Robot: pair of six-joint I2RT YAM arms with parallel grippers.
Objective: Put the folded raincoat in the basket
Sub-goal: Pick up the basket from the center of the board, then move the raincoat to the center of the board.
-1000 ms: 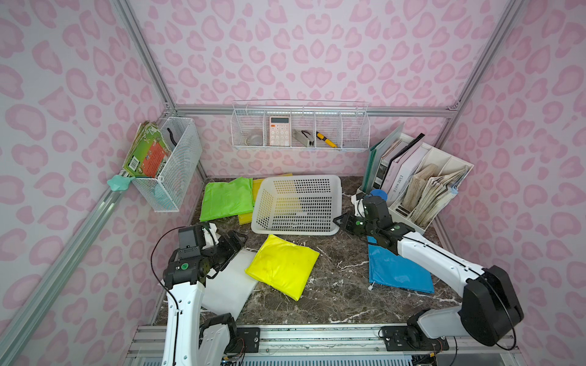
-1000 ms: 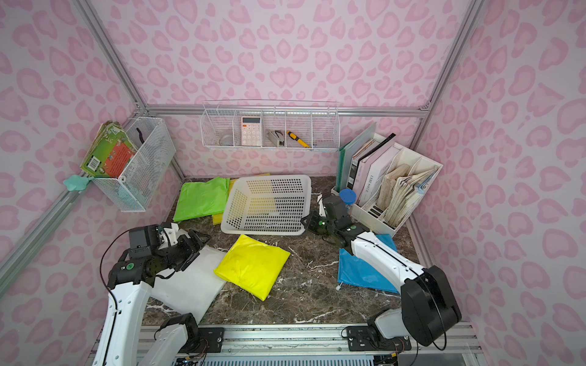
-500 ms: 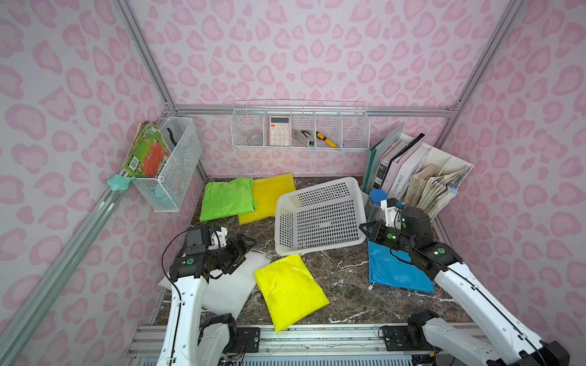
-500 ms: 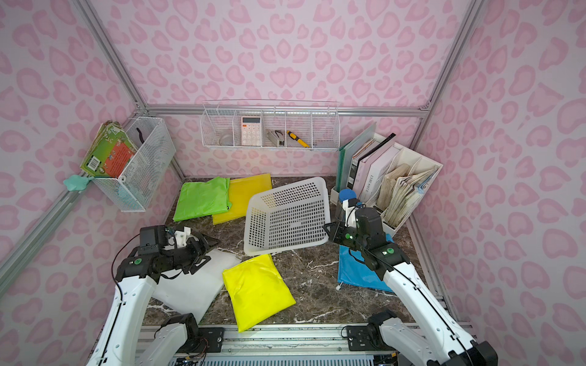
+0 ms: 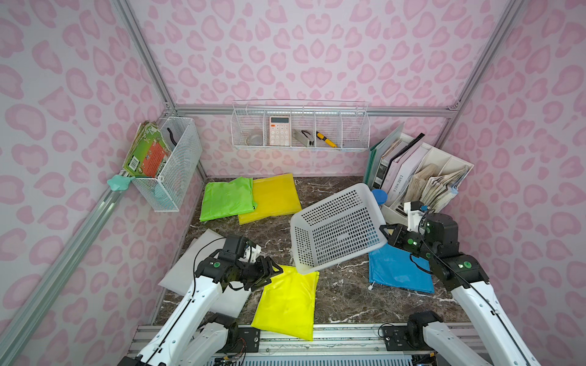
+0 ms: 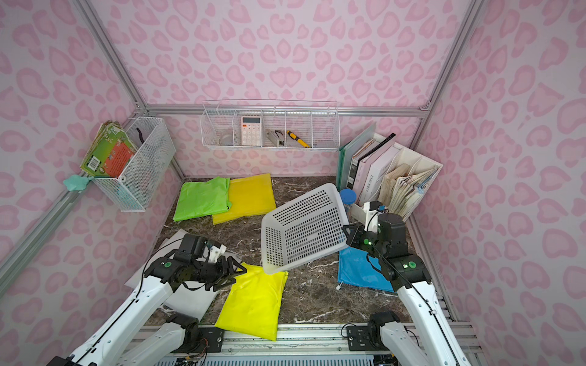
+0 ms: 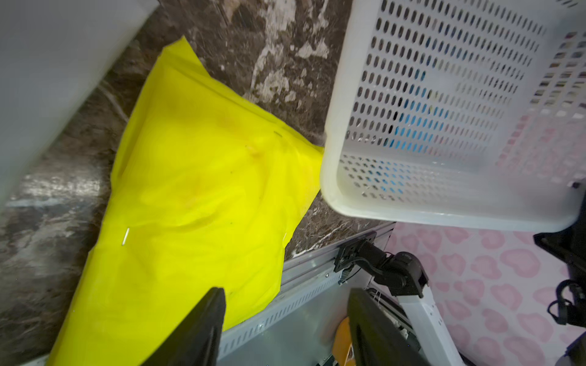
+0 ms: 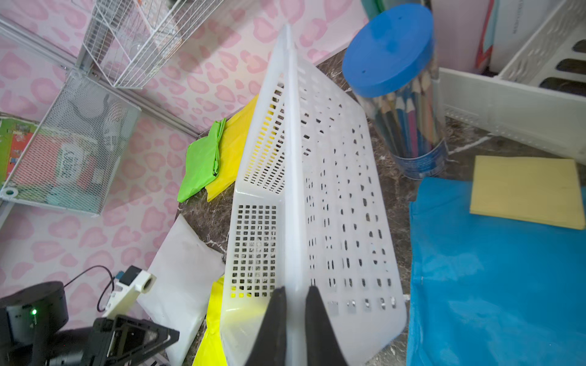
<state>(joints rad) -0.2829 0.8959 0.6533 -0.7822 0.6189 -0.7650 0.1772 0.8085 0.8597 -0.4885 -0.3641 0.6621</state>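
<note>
The bright yellow raincoat is under the basket's low corner (image 5: 304, 269), so the robot's left gripper should first shift the raincoat to the back (image 5: 268, 228) before the right gripper lowers the basket.
The white perforated basket (image 5: 336, 228) (image 6: 301, 228) hangs tilted above the marble table. My right gripper (image 5: 385, 231) (image 8: 295, 290) is shut on its rim at the right end. The basket's low front corner (image 7: 336, 196) hangs over the far edge of the bright yellow folded raincoat (image 5: 288, 304) (image 6: 253, 301) (image 7: 196, 190). That raincoat lies flat and overhangs the table's front rail. My left gripper (image 5: 272, 272) (image 6: 237, 272) (image 7: 285, 294) stands open at the raincoat's far-left corner with nothing between its fingers.
A green raincoat (image 5: 226, 198) and a darker yellow one (image 5: 272, 198) lie at the back. A white one (image 5: 196, 266) lies under my left arm, a blue one (image 5: 399, 269) under my right. A blue-lidded pencil jar (image 8: 390, 50) and file holder (image 5: 421, 177) stand back right.
The right gripper has lifted and tilted the basket and carried it forward and right. The bright yellow raincoat has slid toward the front rail. The left jaws have narrowed slightly.
</note>
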